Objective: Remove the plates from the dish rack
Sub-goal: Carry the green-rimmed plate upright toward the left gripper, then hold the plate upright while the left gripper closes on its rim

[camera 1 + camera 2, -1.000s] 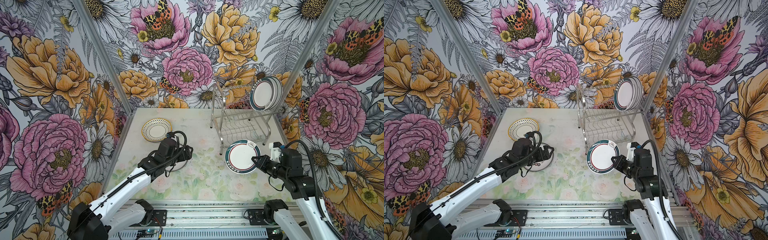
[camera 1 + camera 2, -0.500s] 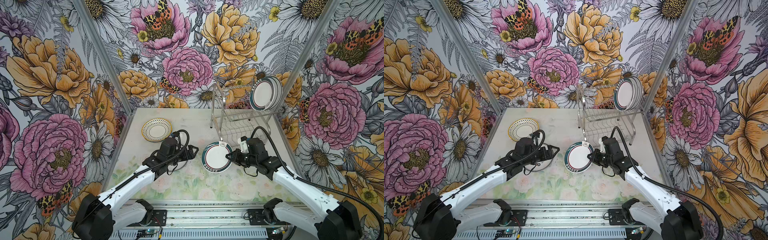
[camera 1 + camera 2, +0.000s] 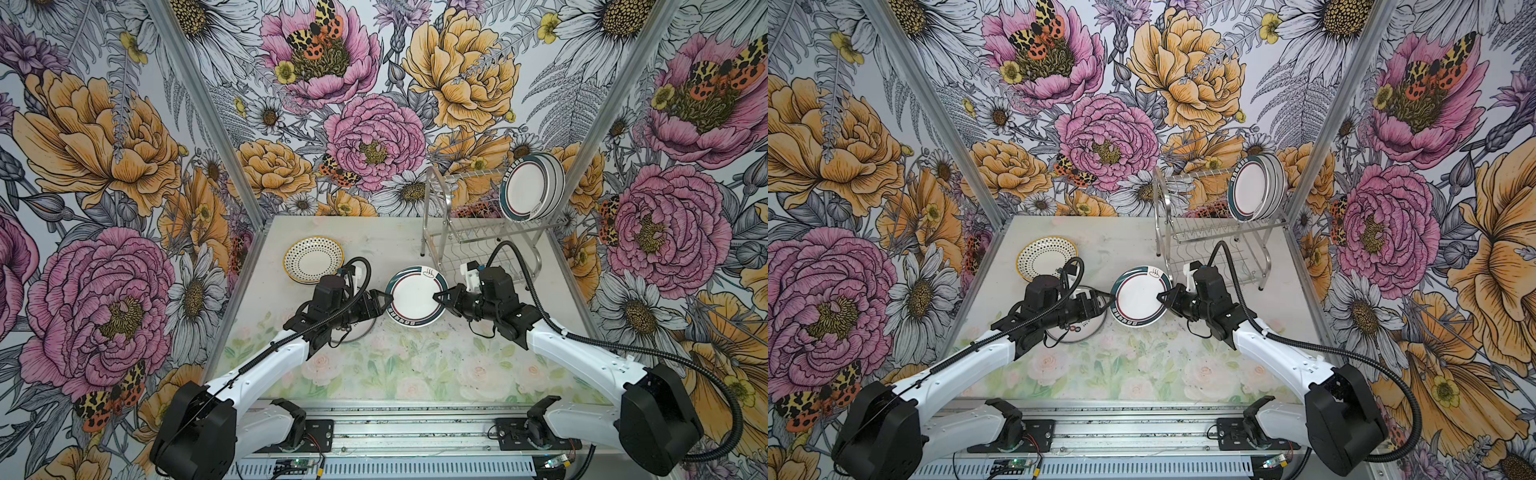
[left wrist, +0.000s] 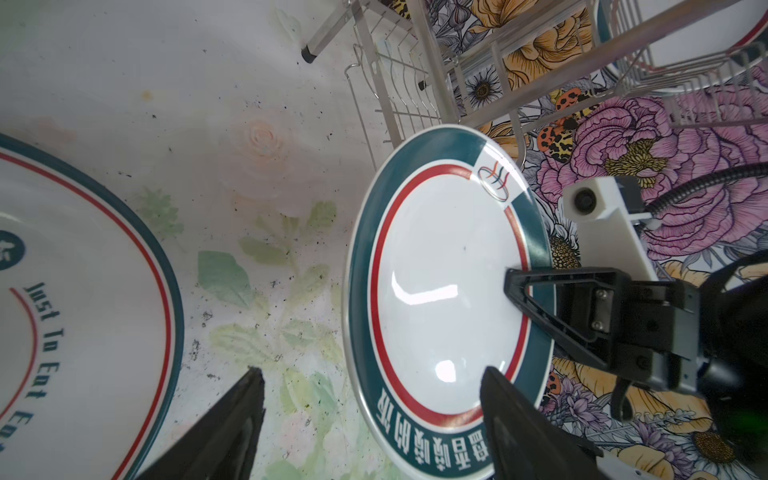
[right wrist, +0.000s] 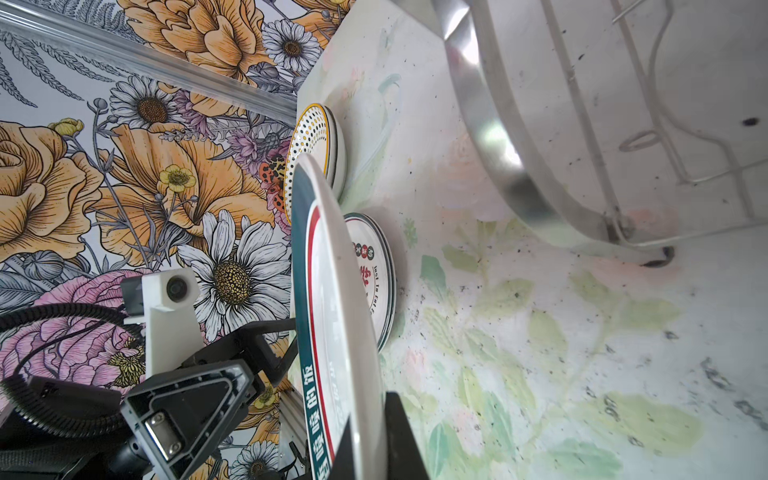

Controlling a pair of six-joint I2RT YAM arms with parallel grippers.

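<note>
The white plate is hanging from my right gripper, away from the lettered plate (image 3: 1081, 329). My left gripper should grab the white plate's free rim (image 3: 1116, 301) and stack the white plate on the lettered one.
A white plate with a teal and red ring (image 3: 415, 293) (image 3: 1138, 296) hangs tilted above the middle of the table. My right gripper (image 3: 439, 297) (image 5: 372, 449) is shut on its right rim. My left gripper (image 3: 384, 301) (image 4: 374, 415) is open, and its two fingers straddle the plate's left rim (image 4: 361, 374) without pressing it. The dish rack (image 3: 478, 237) (image 3: 1208, 232) stands at the back right. Teal-ringed plates (image 3: 530, 191) (image 3: 1254, 189) stand upright at the right end of its upper tier.
A stack of plates with a yellow dotted rim (image 3: 313, 259) (image 5: 311, 137) lies at the back left of the table. A teal-ringed plate with lettering (image 3: 1075, 332) (image 4: 83, 291) lies flat under my left wrist. Flowered walls close in the table on three sides.
My right arm has carried the plate from the table's right side to the middle. My left gripper has stayed almost in place as the plate's left rim came to it, its jaws narrowing a little.
</note>
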